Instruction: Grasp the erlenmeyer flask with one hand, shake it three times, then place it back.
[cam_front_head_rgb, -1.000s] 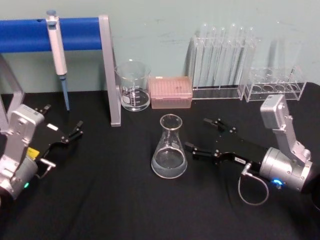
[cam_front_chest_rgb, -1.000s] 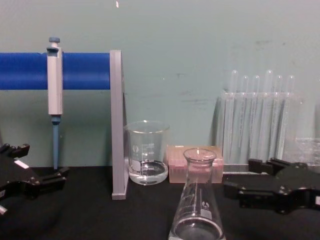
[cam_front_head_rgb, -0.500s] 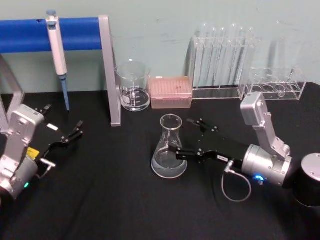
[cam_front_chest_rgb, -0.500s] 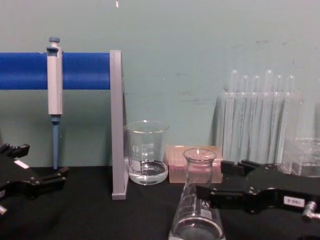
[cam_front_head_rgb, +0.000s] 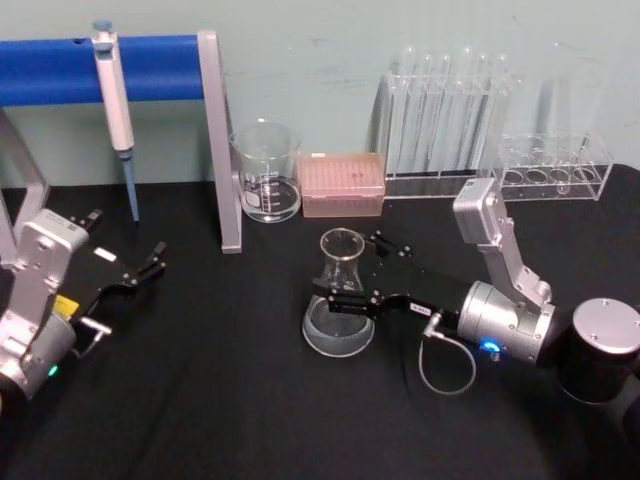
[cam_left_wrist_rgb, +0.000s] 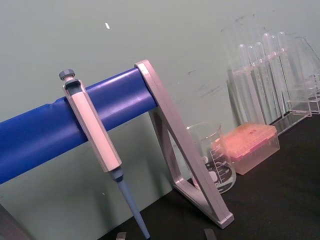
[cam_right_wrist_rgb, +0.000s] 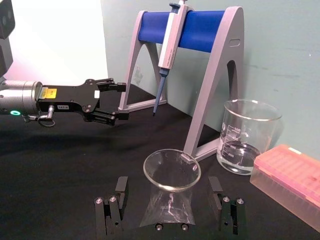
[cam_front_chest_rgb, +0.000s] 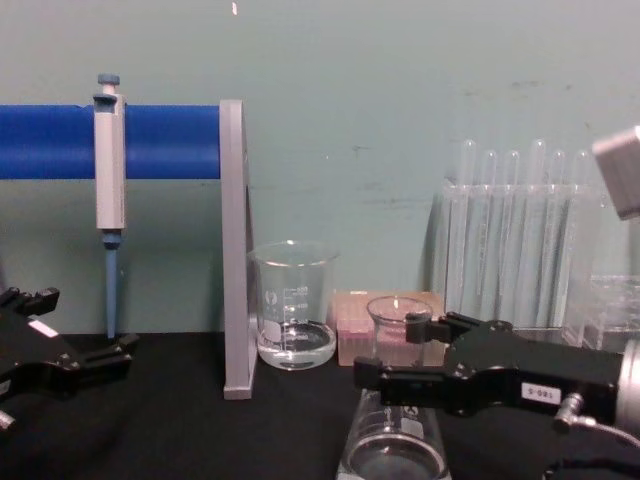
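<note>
I expect the clear liquid (cam_front_chest_rgb: 398, 461) to stay inside the erlenmeyer flask (cam_front_chest_rgb: 392, 422) when I shake the flask, because the liquid sits low in it, far below the flask's neck.
The erlenmeyer flask (cam_front_head_rgb: 335, 328) stands upright on the black table near the middle, with a little clear liquid in its base. My right gripper (cam_front_head_rgb: 347, 267) reaches in from the right and is open, one finger on each side of the flask's neck. In the right wrist view the flask (cam_right_wrist_rgb: 167, 207) sits between the two fingers (cam_right_wrist_rgb: 121, 187) with a gap on both sides. The chest view shows the same gripper (cam_front_chest_rgb: 390, 350) level with the neck of the flask (cam_front_chest_rgb: 393, 452). My left gripper (cam_front_head_rgb: 126, 242) rests open at the table's left, away from the flask.
A blue-barred stand (cam_front_head_rgb: 215, 140) holding a pipette (cam_front_head_rgb: 115, 100) occupies the back left. A beaker (cam_front_head_rgb: 266, 172) with liquid, a pink tip box (cam_front_head_rgb: 342, 184), a test tube rack (cam_front_head_rgb: 440, 120) and a low clear rack (cam_front_head_rgb: 550, 168) line the back.
My right gripper has moved left, from beside the flask to having its open fingers around the neck. The flask and the left arm have not moved.
</note>
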